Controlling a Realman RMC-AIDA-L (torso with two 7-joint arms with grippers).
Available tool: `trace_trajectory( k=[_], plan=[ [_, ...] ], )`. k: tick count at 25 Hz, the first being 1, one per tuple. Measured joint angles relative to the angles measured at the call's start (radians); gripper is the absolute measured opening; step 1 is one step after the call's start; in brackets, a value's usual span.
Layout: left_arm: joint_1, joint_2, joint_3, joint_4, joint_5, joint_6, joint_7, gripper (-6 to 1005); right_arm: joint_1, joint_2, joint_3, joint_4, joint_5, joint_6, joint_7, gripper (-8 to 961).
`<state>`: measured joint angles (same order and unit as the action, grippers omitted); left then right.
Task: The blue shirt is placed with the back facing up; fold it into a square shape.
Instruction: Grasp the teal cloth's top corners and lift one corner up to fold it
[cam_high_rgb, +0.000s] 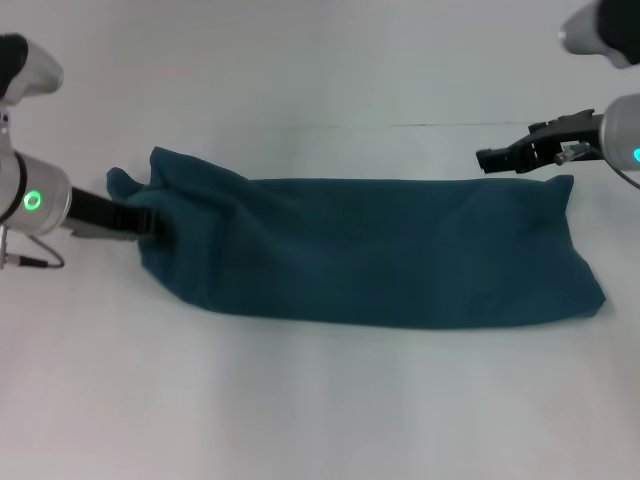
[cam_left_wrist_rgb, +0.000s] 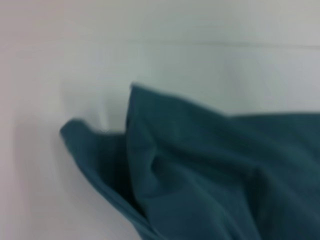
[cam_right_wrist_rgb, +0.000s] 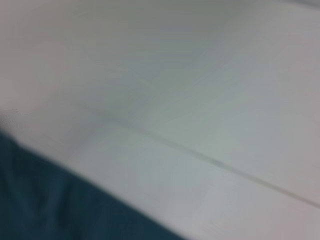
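The blue shirt's bunched end stands up in soft folds, so I expect the blue shirt to fold over in a puffy, rounded bend when the robot carries that end across.
The blue shirt lies on the white table as a long band running left to right, plain side up. Its left end is bunched and raised a little. My left gripper sits low at that left end, shut on the cloth, which wraps around its tips. In the left wrist view the shirt's crumpled left end fills the lower right. My right gripper hovers just beyond the shirt's far right corner, apart from the cloth. A corner of the shirt shows in the right wrist view.
The white table spreads all round the shirt. A thin seam line runs across it behind the shirt; the same seam shows in the right wrist view.
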<state>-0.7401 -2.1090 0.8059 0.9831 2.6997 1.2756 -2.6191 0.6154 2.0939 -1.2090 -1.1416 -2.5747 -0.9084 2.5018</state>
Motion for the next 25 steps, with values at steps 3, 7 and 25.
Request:
trace_trajectory(
  k=[3,7,25],
  plan=[
    [0.002,0.015,-0.004,0.034,-0.087,0.034,0.012,146,-0.069,0.001,0.000,0.022,0.183,0.109,-0.091,851],
    [-0.028,0.048,-0.001,0.042,-0.156,0.070,0.017,147,-0.138,0.005,-0.039,0.109,0.554,0.260,-0.349,802],
    [-0.184,0.137,-0.016,0.086,-0.354,0.233,0.043,144,0.133,0.029,-0.171,0.885,1.649,0.260,-1.548,119]
  ],
)
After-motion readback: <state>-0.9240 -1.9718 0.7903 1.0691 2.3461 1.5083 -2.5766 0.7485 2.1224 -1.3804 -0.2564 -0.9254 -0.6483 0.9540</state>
